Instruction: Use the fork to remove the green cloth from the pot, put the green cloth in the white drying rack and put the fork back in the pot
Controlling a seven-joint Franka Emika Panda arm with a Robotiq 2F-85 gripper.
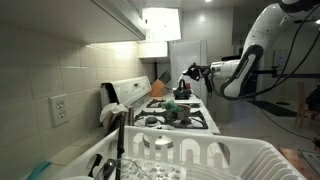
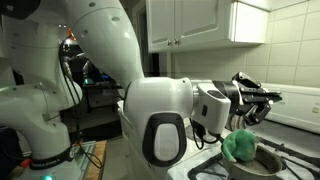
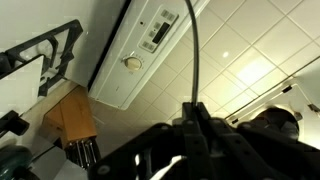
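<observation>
Next, I turn my gripper and lower the fork toward the green cloth (image 2: 240, 146), since the cloth still rests in the pot and over its rim, and the fork hasn't caught it yet.
My gripper (image 3: 195, 112) is shut on the thin dark handle of the fork (image 3: 196, 50), which runs up out of the jaws in the wrist view. In both exterior views the gripper (image 1: 191, 73) (image 2: 252, 100) hovers above the stove. The green cloth (image 2: 240, 146) bulges over the near rim of the pot (image 2: 266, 162), just below the gripper; it shows as a small teal patch (image 1: 182, 91) under the gripper. I cannot tell whether the fork's tines touch the cloth. The white drying rack (image 1: 225, 160) stands in the foreground.
The stove (image 1: 185, 120) carries a grey pot on its burners and has a raised control panel (image 3: 150, 40). A wooden knife block (image 3: 75, 115) stands near it. A tiled wall (image 1: 50, 70) and upper cabinets (image 2: 195, 25) border the counter. The robot's bulky arm (image 2: 150, 110) blocks much of the scene.
</observation>
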